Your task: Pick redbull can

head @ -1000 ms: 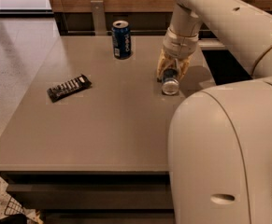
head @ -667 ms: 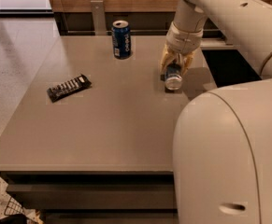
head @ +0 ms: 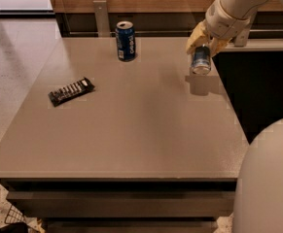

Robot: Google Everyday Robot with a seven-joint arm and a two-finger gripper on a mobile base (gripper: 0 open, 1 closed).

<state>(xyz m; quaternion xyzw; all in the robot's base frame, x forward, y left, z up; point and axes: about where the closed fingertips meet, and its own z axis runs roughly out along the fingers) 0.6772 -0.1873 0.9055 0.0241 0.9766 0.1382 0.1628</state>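
Observation:
The redbull can is hanging at a slant with its silver end tipped forward. Next, I turn the can upright with my gripper before I lower it to the grey table's surface.
The redbull can, slim and silver-and-blue with a shiny silver end, hangs in the air above the table's right side, its shadow on the surface below. My gripper is shut on the can's upper part, with yellowish fingers on both sides of it. The white arm comes down from the upper right corner.
A wider dark-blue Pepsi can stands upright at the back of the grey table. A dark snack bar lies at the left. A dark gap runs along the table's right edge. My white body fills the lower right.
The can has risen off the table with my gripper, and the arm has pulled up and to the right. The Pepsi can and the snack bar have not moved.

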